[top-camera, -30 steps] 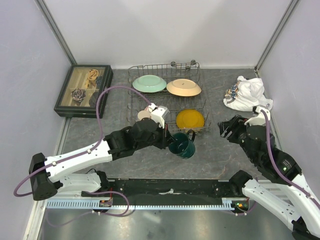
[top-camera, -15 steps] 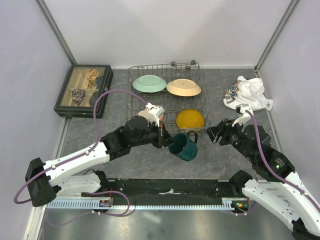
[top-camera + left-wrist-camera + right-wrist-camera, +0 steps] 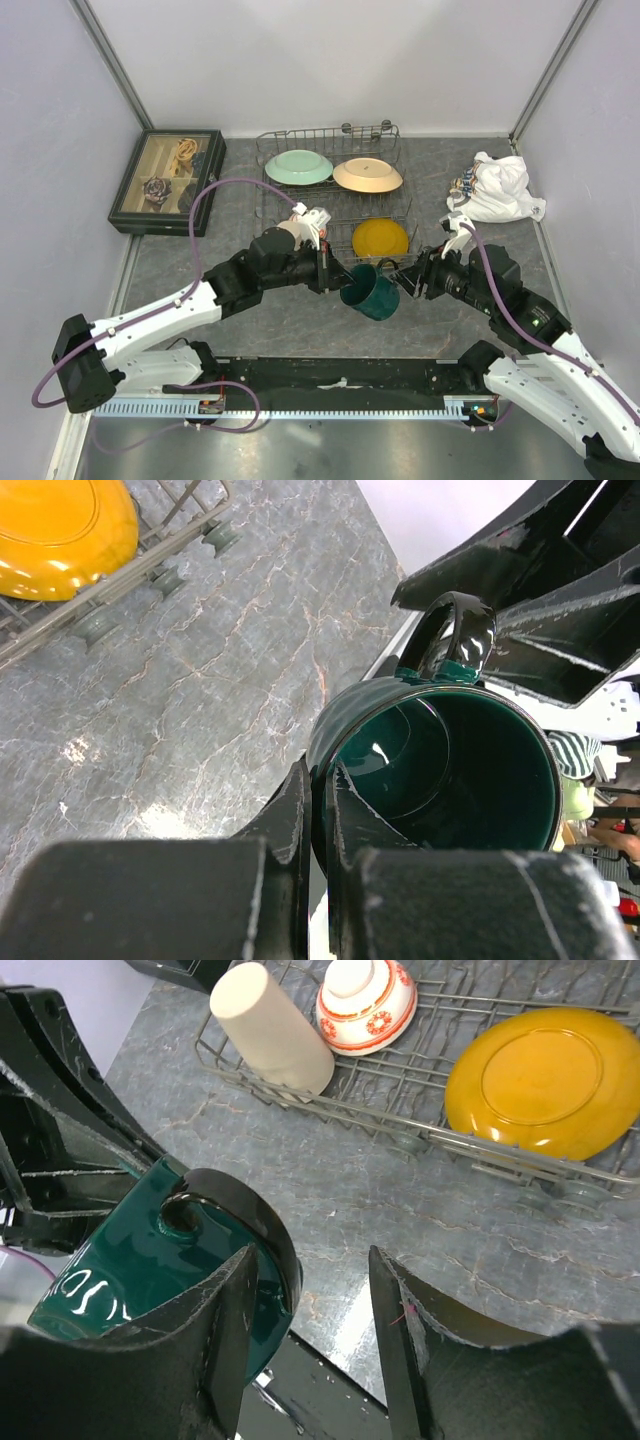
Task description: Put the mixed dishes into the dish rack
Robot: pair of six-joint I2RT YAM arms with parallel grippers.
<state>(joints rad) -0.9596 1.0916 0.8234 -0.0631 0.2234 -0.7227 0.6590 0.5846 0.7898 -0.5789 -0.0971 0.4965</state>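
Observation:
The mug's rim on the rack side is in my left gripper, so my right gripper should hold the mug's handle steady while my left gripper takes the opposite side.
The dark green mug hangs above the table in front of the dish rack. My left gripper is shut on its rim, one finger inside and one outside. My right gripper stands open beside the mug, its left finger against the mug's handle and part of the handle showing in the gap. In the rack lie the pale green plate, tan plate, yellow plate, beige cup and white bowl with a red-orange pattern.
A dark glass-topped display box sits at the back left. A white cloth bundle lies at the back right. Grey walls close in both sides and the back. A black strip runs along the near table edge.
My right arm has swung left from the right side up to the mug's handle, its jaws narrowing a little. The left gripper has carried the mug slightly right.

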